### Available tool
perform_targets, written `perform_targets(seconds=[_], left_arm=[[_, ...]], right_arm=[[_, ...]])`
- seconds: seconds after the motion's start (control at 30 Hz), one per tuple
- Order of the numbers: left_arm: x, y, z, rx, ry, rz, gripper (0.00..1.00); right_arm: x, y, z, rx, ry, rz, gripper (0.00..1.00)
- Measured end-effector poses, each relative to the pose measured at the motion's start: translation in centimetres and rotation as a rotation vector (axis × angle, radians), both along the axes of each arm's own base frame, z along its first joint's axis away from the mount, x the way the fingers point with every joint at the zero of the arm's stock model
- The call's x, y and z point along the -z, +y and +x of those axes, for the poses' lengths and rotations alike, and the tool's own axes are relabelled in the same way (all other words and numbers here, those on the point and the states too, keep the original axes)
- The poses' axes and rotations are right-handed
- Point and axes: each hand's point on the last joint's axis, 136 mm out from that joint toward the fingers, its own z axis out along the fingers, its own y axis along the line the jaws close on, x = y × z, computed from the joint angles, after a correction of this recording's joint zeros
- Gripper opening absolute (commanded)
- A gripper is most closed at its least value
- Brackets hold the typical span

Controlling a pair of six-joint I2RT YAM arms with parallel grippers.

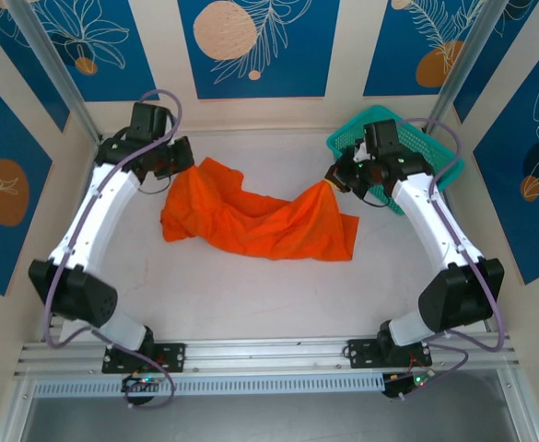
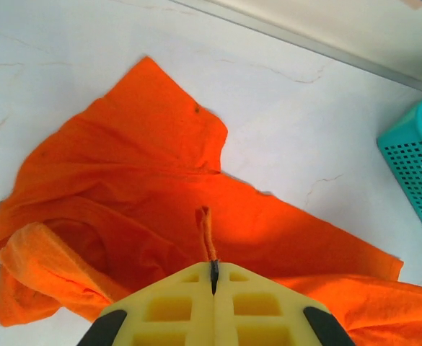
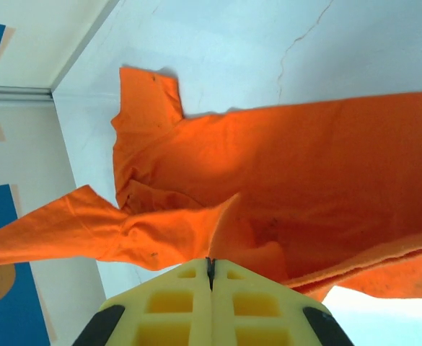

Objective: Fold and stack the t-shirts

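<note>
My left gripper and right gripper should pull the orange t-shirt back toward me [image 1: 169, 278] to spread it flat, because it hangs in a rumpled fold [image 1: 262, 236] under my grippers.
A bright orange t-shirt [image 1: 251, 216] hangs rumpled between my two grippers over the white table. My left gripper [image 1: 188, 166] is shut on a thin fold of the orange t-shirt [image 2: 160, 180] at its far left corner, the cloth pinched between the yellow fingers [image 2: 174, 306]. My right gripper [image 1: 335, 180] is shut on the shirt's far right corner, lifted off the table. In the right wrist view the orange t-shirt [image 3: 290, 180] spreads below the closed yellow fingers [image 3: 247, 303]. The dark green t-shirt is partly visible in the teal basket.
A teal plastic mesh basket [image 1: 352, 136] stands at the back right, behind my right arm; its corner [image 2: 412, 166] shows in the left wrist view. Metal frame posts and patterned walls ring the table [image 1: 251, 295].
</note>
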Motion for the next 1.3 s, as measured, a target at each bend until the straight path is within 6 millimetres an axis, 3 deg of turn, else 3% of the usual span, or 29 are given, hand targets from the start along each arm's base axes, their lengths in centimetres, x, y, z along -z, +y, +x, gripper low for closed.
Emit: perform_targets(seconds=[0.1, 0.2, 0.27, 0.4, 0.47, 0.53, 0.63, 0.7, 0.77, 0.83, 0.9, 0.93, 0.97, 1.03, 1.1, 1.13, 1.2, 1.27, 1.3], left_arm=[[2.7, -0.4, 2.4, 0.002, 0.093, -0.001, 0.00], [4.4, -0.6, 6.5, -0.025, 0.139, -0.025, 0.00], [4.2, -0.8, 10.1, -0.045, 0.122, -0.059, 0.00], [0.0, -1.3, 17.9, -0.064, -0.085, -0.207, 0.00], [-2.7, -0.6, 19.8, -0.068, -0.195, -0.266, 0.00], [-5.8, 0.3, 20.5, -0.066, -0.295, -0.294, 0.00], [-11.7, 1.1, 19.4, -0.027, -0.452, -0.297, 0.00], [-16.6, 1.2, 17.0, 0.020, -0.559, -0.284, 0.00], [-21.8, 1.0, 13.2, 0.075, -0.664, -0.269, 0.00], [-26.7, 0.7, 8.0, 0.138, -0.764, -0.248, 0.00], [-29.4, 0.5, 2.9, 0.190, -0.826, -0.225, 0.00], [-29.8, 0.6, 0.2, 0.209, -0.840, -0.211, 0.00], [-29.5, 0.5, -1.7, 0.220, -0.840, -0.207, 0.00], [-26.5, 0.5, -5.3, 0.239, -0.798, -0.198, 0.00], [-21.5, 0.5, -8.1, 0.245, -0.715, -0.191, 0.06], [-18.7, 0.6, -8.9, 0.240, -0.665, -0.183, 0.07], [-10.9, 1.3, -10.7, 0.205, -0.500, -0.153, 0.17], [-3.1, 2.5, -12.4, 0.148, -0.302, -0.112, 0.15], [0.9, 3.2, -13.8, 0.112, -0.191, -0.088, 0.19]], right_arm=[[1.5, -0.7, 2.6, 0.030, 0.053, 0.031, 0.00], [2.5, -1.3, 7.2, 0.063, 0.078, 0.055, 0.00], [2.2, -1.4, 11.0, 0.074, 0.061, 0.073, 0.00], [-1.9, -1.1, 19.6, 0.072, -0.091, 0.132, 0.00], [-5.3, -1.1, 22.6, 0.067, -0.221, 0.174, 0.00], [-9.3, -1.0, 23.7, 0.056, -0.350, 0.227, 0.00], [-13.8, -1.5, 22.9, 0.037, -0.449, 0.275, 0.00], [-16.4, -1.6, 21.4, 0.015, -0.496, 0.281, 0.00], [-19.0, -1.7, 19.0, -0.010, -0.540, 0.269, 0.00], [-21.8, -1.5, 15.9, -0.049, -0.594, 0.247, 0.00], [-24.1, -1.0, 12.2, -0.094, -0.642, 0.220, 0.00], [-24.8, -0.6, 10.1, -0.118, -0.659, 0.210, 0.00], [-25.3, -0.3, 8.2, -0.140, -0.670, 0.204, 0.00], [-24.9, 0.4, 4.7, -0.179, -0.669, 0.193, 0.00], [-22.2, 1.5, 1.4, -0.228, -0.627, 0.191, 0.00], [-20.1, 2.0, 0.0, -0.250, -0.585, 0.192, 0.00], [-14.4, 3.1, -2.4, -0.286, -0.463, 0.188, 0.00], [-7.5, 3.9, -4.8, -0.315, -0.313, 0.168, 0.00], [-3.5, 4.2, -6.4, -0.329, -0.218, 0.147, 0.00]])
